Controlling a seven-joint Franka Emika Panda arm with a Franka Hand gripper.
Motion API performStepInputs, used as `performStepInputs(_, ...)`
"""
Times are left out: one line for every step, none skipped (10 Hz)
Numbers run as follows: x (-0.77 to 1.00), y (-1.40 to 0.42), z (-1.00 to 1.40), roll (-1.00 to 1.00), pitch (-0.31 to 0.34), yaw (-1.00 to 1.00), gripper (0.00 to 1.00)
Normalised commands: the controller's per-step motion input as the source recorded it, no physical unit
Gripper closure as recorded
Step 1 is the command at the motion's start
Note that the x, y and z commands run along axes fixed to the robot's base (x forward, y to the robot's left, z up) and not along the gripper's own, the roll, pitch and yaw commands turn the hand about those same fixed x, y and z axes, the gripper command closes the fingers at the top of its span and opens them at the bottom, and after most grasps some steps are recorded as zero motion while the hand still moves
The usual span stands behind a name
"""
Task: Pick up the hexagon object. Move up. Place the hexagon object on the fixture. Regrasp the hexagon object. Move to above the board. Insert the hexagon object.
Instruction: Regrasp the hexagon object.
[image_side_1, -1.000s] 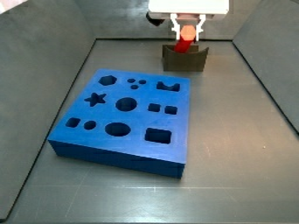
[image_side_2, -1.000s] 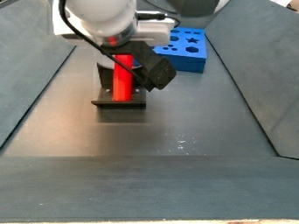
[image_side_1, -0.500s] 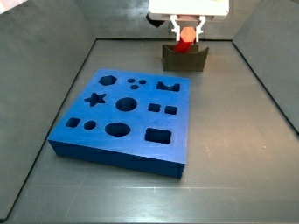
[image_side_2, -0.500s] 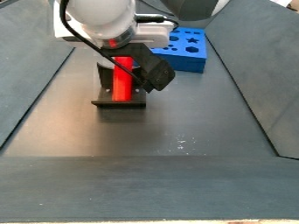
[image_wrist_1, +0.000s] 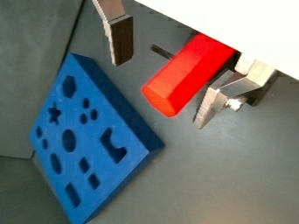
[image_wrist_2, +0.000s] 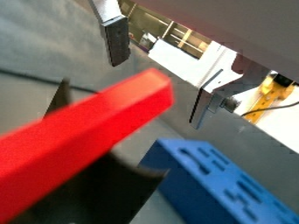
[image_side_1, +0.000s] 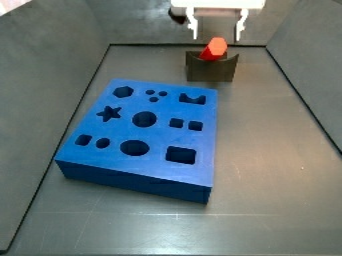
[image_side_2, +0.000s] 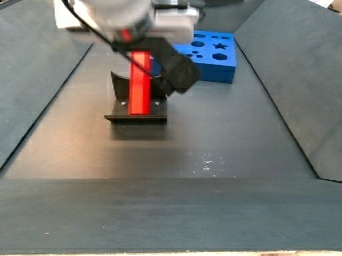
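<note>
My gripper will make the board (image_side_1: 140, 135) move slightly when it pushes the hexagon object in, because the blue board's edges (image_side_1: 134, 185) stand free on open floor.
The red hexagon object (image_side_1: 214, 47) leans in the notch of the dark fixture (image_side_1: 211, 69) at the far end of the floor. In a side view it shows as a long red bar (image_side_2: 138, 84) on the fixture (image_side_2: 136, 118). My gripper (image_side_1: 217, 20) is open and empty, just above the bar's upper end. In both wrist views the fingers (image_wrist_1: 115, 39) (image_wrist_2: 115, 44) stand apart from the bar (image_wrist_1: 187, 70) (image_wrist_2: 82, 144), with gaps on both sides. The blue board (image_side_1: 140, 130) lies apart from the fixture.
Dark sloped walls (image_side_1: 301, 95) close in the floor on both sides. The board also shows in a side view (image_side_2: 210, 55) behind the fixture and in both wrist views (image_wrist_1: 87, 144) (image_wrist_2: 222, 188).
The gripper has let go of the hexagon object and risen a little. The bar stays on the fixture.
</note>
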Motion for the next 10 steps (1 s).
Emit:
performStepInputs(-0.03, 0.00, 1.00, 0.04, 0.015, -0.02, 0.00)
performStepInputs(-0.03, 0.01, 1.00, 0.05, 0.028, -0.01, 0.00)
performStepInputs(-0.03, 0.01, 0.83, 0.05, 0.041, -0.01, 0.00)
performStepInputs(-0.03, 0.01, 0.64, 0.04, 0.042, -0.01, 0.00)
performStepInputs(-0.03, 0.01, 0.52, 0.04, 0.043, -0.01, 0.00)
performStepInputs(-0.03, 0.01, 0.20, 0.04, 0.054, -0.02, 0.00)
performStepInputs(0.15, -0.77, 0.69, 1.00, 0.057, 0.03, 0.00)
performStepInputs(0.17, -0.75, 0.58, 1.00, 0.056, 0.03, 0.00)
performStepInputs(0.07, -0.56, 0.41, 1.00, 0.052, 0.03, 0.00)
performStepInputs(0.01, -0.36, 0.22, 1.00, 0.048, 0.03, 0.00)
